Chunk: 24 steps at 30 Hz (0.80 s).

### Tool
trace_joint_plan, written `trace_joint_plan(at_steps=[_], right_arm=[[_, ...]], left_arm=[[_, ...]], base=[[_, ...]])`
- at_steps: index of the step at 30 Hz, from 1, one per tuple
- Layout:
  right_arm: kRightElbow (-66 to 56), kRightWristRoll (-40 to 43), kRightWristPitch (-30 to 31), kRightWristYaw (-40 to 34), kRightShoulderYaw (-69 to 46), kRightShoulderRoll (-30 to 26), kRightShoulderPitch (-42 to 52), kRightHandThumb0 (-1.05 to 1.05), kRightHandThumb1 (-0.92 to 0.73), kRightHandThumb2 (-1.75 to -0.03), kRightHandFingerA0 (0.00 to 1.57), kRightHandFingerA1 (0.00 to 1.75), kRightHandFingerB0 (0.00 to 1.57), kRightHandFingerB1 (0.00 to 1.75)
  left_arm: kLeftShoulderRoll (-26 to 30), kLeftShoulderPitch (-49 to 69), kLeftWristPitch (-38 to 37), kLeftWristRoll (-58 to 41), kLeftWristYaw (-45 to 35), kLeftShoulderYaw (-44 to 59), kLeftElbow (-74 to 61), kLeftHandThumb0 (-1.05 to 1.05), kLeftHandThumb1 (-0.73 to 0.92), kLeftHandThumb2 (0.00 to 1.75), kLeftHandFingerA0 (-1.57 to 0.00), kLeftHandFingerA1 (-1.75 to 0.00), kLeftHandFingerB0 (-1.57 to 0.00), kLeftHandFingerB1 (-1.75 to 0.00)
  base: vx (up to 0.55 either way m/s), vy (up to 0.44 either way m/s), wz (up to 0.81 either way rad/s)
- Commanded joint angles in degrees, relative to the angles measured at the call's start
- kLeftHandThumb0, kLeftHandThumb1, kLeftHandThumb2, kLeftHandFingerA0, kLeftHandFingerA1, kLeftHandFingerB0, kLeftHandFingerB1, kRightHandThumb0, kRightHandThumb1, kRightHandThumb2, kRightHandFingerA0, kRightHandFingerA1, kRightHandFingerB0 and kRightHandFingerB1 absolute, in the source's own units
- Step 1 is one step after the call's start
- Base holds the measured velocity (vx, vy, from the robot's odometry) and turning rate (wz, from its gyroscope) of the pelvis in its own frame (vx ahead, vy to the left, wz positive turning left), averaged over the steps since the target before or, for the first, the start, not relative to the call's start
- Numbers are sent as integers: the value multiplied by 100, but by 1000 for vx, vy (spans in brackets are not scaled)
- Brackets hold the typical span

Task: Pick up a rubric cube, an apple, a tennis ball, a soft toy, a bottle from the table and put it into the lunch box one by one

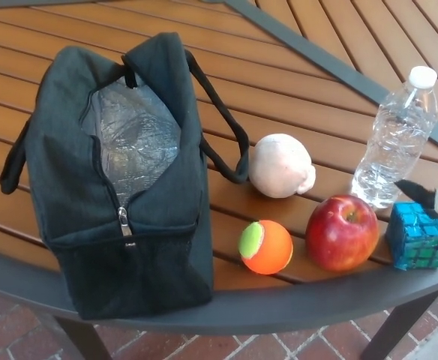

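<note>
The bag's zipped end and soft sides leave a narrow opening [138, 139]. The black lunch bag [129, 180] will therefore move and turn a little when I lower the bottle in.
An open black lunch bag [129, 202] with a silver lining stands at the left of the table. To its right lie a white soft toy [280, 166], an orange and green tennis ball [265, 247], a red apple [342, 232] and a blue cube [420, 236]. A clear water bottle [395, 139] with a white cap stands upright behind the apple. My right hand [423, 193] reaches in from the right edge, just behind the cube and beside the bottle's base. It is open and holds nothing, and most of it is out of frame. My left hand does not show.
The wooden slat table has a dark metal rim [279, 306] close in front of the ball, apple and cube. A metal bar [316, 56] crosses the slats behind the bottle. Red brick floor [204, 349] lies below the edge.
</note>
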Motion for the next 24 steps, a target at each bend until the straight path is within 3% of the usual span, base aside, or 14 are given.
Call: trace_joint_plan(at_steps=[1, 5, 6, 14, 15, 20, 21, 24], right_arm=[[130, -209, -241, 53, 90, -96, -204, -67, -40, -79, 1, 41, 11, 42], [531, -280, -479, -58, 107, -69, -487, -72, -42, -78, 3, 46, 13, 44], [806, -356, -546, -60, 168, -127, -550, -37, -26, -89, 5, 56, 0, 49], [1215, -339, -504, -24, 120, -45, -603, -36, -30, -90, 5, 56, 0, 49], [1271, -320, -535, -49, 111, 5, -635, -68, -41, -75, 3, 49, 12, 41], [1377, -318, -596, -75, 82, 80, -698, -68, -41, -75, 3, 49, 12, 41], [1481, -384, -579, -151, 153, 169, -812, -61, -52, -57, 5, 45, 17, 31], [1665, -411, -628, -249, 164, 276, -884, -61, -52, -56, 3, 49, 15, 33]], left_arm=[[56, 55, -281, -68, -63, -7, -114, 6, 62, 78, -92, -105, -85, -86], [86, 100, -324, 10, -16, -52, -153, 8, 60, 82, -96, -107, -88, -87], [90, 15, -375, -44, -33, -14, 38, 8, 59, 79, -95, -108, -90, -89], [63, 102, -383, 8, 19, -68, 2, 4, 61, 73, -99, -110, -92, -89], [72, 84, -363, 13, 33, -68, 29, 5, 58, 71, -98, -108, -91, -88], [89, 50, -342, 14, 56, -79, 81, 5, 58, 71, -98, -108, -91, -88], [44, 83, -324, -50, 32, -50, 16, 8, 59, 77, -94, -108, -89, -89], [66, 66, -411, -13, 78, -57, 120, 6, 60, 80, -97, -107, -92, -89]], base=[[0, 0, 0], [0, 0, 0], [0, 0, 0], [0, 0, 0], [0, 0, 0], [0, 0, 0], [0, 0, 0], [0, 0, 0]])
